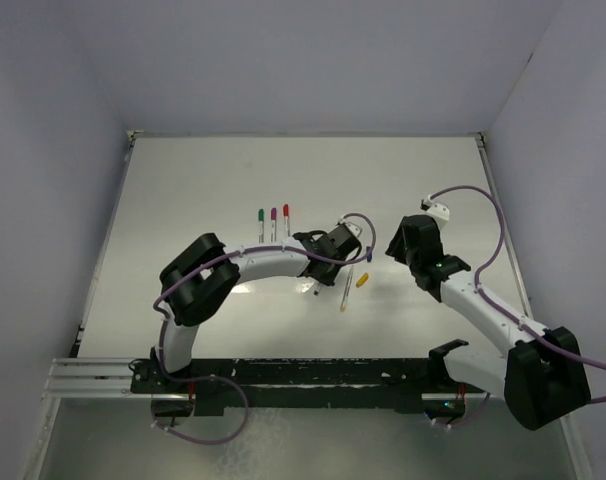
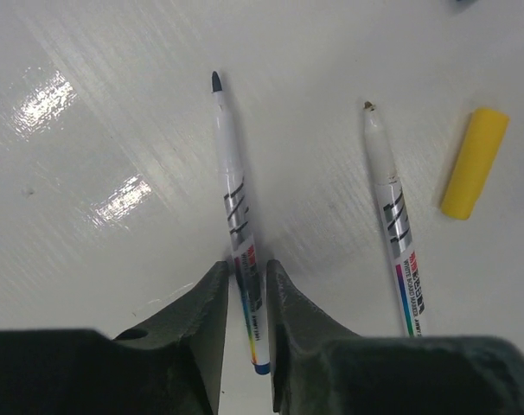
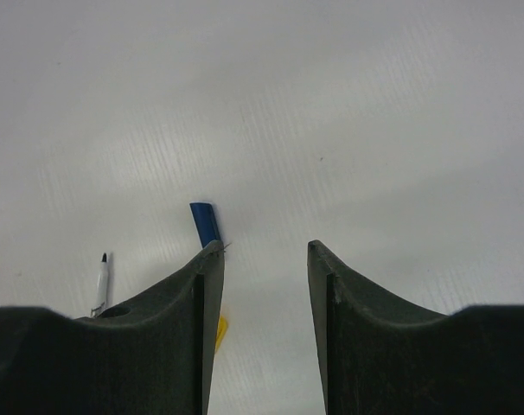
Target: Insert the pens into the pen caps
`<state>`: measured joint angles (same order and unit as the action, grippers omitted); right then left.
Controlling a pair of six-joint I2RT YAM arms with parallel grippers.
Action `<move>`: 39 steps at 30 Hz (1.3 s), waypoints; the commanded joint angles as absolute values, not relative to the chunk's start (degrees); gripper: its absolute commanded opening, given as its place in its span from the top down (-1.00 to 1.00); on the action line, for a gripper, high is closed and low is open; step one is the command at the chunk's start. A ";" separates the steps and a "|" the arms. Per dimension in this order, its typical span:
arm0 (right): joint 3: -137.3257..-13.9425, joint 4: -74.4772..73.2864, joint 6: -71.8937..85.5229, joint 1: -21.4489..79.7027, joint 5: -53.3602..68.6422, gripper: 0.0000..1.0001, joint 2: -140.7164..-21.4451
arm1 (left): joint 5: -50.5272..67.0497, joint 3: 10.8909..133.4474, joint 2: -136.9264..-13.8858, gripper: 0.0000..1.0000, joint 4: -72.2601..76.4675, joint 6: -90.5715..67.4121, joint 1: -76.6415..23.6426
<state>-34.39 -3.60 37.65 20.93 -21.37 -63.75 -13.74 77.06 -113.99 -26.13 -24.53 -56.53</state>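
I should pick up the blue cap (image 1: 369,254) with my right gripper first, because it lies loose while my left gripper holds the pen with the dark blue tip (image 2: 216,81).
My left gripper (image 2: 247,264) (image 1: 321,268) is closed around an uncapped silver pen with a dark blue tip (image 2: 236,203), which lies on the white table. A second uncapped pen with a yellowish tip (image 2: 392,207) (image 1: 345,293) lies to its right, beside a yellow cap (image 2: 474,162) (image 1: 362,280). My right gripper (image 3: 262,249) (image 1: 391,252) is open and empty above the table. A blue cap (image 3: 205,223) lies just beyond its left fingertip. Three capped pens, green (image 1: 261,224), magenta (image 1: 273,222) and red (image 1: 286,219), lie side by side further back.
The white table (image 1: 183,200) is walled on the left, back and right. A metal rail (image 1: 93,375) runs along the near edge by the arm bases. Purple cables (image 1: 483,200) loop off both arms.
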 commanded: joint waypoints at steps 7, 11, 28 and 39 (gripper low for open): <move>-36.81 -2.80 37.90 20.74 -20.79 0.08 -64.71 | -10.11 74.85 -119.70 0.80 -33.98 -22.49 -56.07; -37.34 -2.52 37.41 20.74 -19.93 0.08 -65.84 | -9.83 73.65 -120.42 1.00 -34.25 -22.50 -55.77; -41.85 0.02 29.28 20.82 -14.26 0.18 -78.22 | -8.62 61.10 -97.38 1.00 -20.29 -23.38 -52.28; -45.81 1.37 24.96 22.91 -11.25 0.13 -83.40 | -7.02 48.39 -83.78 1.00 -7.02 -22.24 -52.29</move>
